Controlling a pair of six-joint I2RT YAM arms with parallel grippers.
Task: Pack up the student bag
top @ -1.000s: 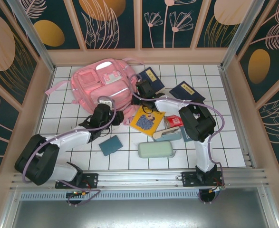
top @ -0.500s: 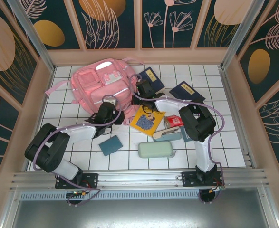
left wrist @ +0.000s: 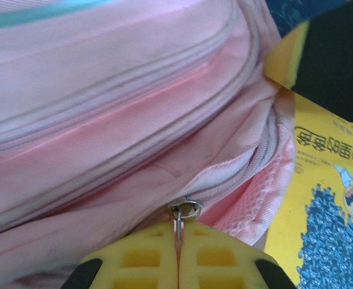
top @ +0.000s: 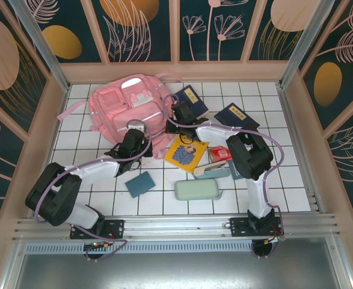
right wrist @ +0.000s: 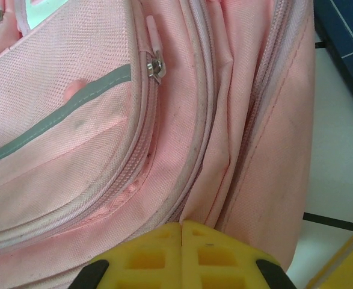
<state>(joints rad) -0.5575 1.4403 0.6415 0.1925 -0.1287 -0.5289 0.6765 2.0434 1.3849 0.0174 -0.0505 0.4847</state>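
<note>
The fabric bunches up at the zipper pull, away from the robot's right gripper, so the right gripper should hold the opened edge [left wrist: 227,173] next to the pull before the robot unzips further.
The student bag [top: 122,105], a large pink backpack, lies at the back left of the tiled table. My left gripper [top: 141,129] is at the bag's near edge. In the left wrist view its yellow fingers [left wrist: 143,256] are shut on the metal zipper pull [left wrist: 178,221] of the bag [left wrist: 104,108]. My right gripper [top: 175,112] is at the bag's right side. In the right wrist view it [right wrist: 181,227] is shut on a fold of the pink fabric [right wrist: 248,156]. A second zipper pull [right wrist: 154,63] lies on a front pocket.
Two navy books [top: 191,96] [top: 236,114] lie right of the bag. A yellow book [top: 185,153] lies near the bag's corner, also seen in the left wrist view [left wrist: 326,198]. A teal notebook [top: 141,183], a pale green case [top: 198,190] and a red box [top: 219,154] lie nearer.
My left gripper has moved forward to the bag's near edge and closed on the zipper pull. The right arm has not moved.
</note>
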